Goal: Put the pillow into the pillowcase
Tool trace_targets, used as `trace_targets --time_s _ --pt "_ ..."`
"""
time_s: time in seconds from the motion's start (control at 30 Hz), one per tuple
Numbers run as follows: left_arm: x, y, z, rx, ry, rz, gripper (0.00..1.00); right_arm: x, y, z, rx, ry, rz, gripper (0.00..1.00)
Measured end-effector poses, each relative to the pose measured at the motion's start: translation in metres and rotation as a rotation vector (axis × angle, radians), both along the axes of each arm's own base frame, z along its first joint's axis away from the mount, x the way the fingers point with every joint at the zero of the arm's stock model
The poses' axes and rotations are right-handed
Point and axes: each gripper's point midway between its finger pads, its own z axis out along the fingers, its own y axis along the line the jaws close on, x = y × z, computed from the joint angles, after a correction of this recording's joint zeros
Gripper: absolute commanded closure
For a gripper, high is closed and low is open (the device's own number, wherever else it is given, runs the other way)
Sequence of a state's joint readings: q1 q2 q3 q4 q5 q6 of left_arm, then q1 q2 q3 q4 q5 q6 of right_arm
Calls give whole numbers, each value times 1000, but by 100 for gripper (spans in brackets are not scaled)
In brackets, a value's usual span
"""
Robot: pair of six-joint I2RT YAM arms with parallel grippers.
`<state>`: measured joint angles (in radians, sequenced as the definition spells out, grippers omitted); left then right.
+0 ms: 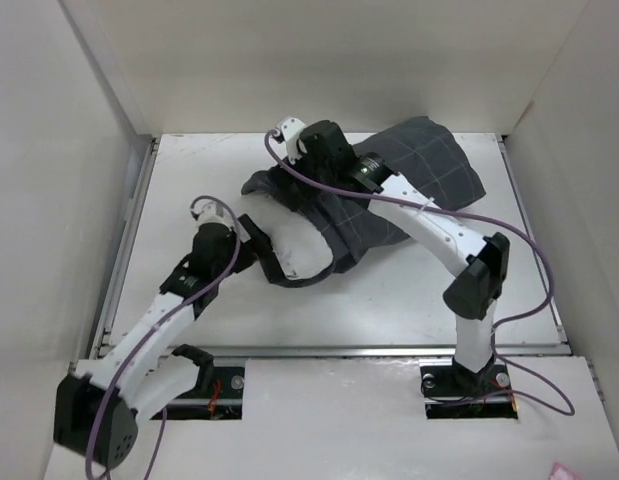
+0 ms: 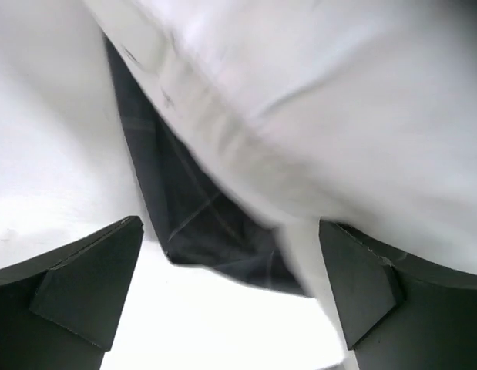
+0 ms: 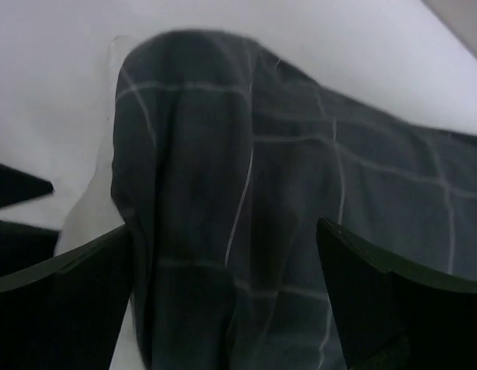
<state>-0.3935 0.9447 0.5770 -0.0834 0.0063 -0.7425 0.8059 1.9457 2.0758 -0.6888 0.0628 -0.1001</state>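
The white pillow's near end (image 1: 303, 246) pokes out past the pillowcase's edge, so the robot's left gripper should grab the pillowcase's near edge (image 1: 338, 252) and pull it over that end of the pillow.
The white pillow (image 1: 301, 248) lies mid-table, mostly covered by the dark grid-lined pillowcase (image 1: 429, 165); only its near-left end shows bare. My left gripper (image 1: 264, 248) is open at that bare end, with the fingers either side of it. In the left wrist view the pillow (image 2: 338, 116) fills the top, and the pillowcase's edge (image 2: 199, 223) hangs between the spread fingers (image 2: 92, 285). My right gripper (image 1: 284, 170) is open over the pillowcase's back-left end. In the right wrist view the bunched pillowcase (image 3: 261, 193) lies between the fingers (image 3: 384, 293), which do not grip it.
White walls (image 1: 79, 150) close in the table (image 1: 409, 300) on the left, back and right. Purple cables (image 1: 534, 290) loop off both arms. The right arm's forearm (image 1: 439, 225) stretches over the pillowcase.
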Motion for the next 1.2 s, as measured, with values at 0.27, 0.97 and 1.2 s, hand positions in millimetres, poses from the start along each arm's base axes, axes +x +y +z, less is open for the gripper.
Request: trace_targets --time_s 0.27,0.97,1.2 --pt "-17 31 85 -94 -238 152 0 -51 -48 55 118 -22 -49 0" --pt "-52 -63 7 -129 -76 -308 31 -169 -79 -82 -28 294 -133 34" --pt "-50 -73 -1 -123 -74 -335 33 -152 -76 -103 -43 269 -206 56"
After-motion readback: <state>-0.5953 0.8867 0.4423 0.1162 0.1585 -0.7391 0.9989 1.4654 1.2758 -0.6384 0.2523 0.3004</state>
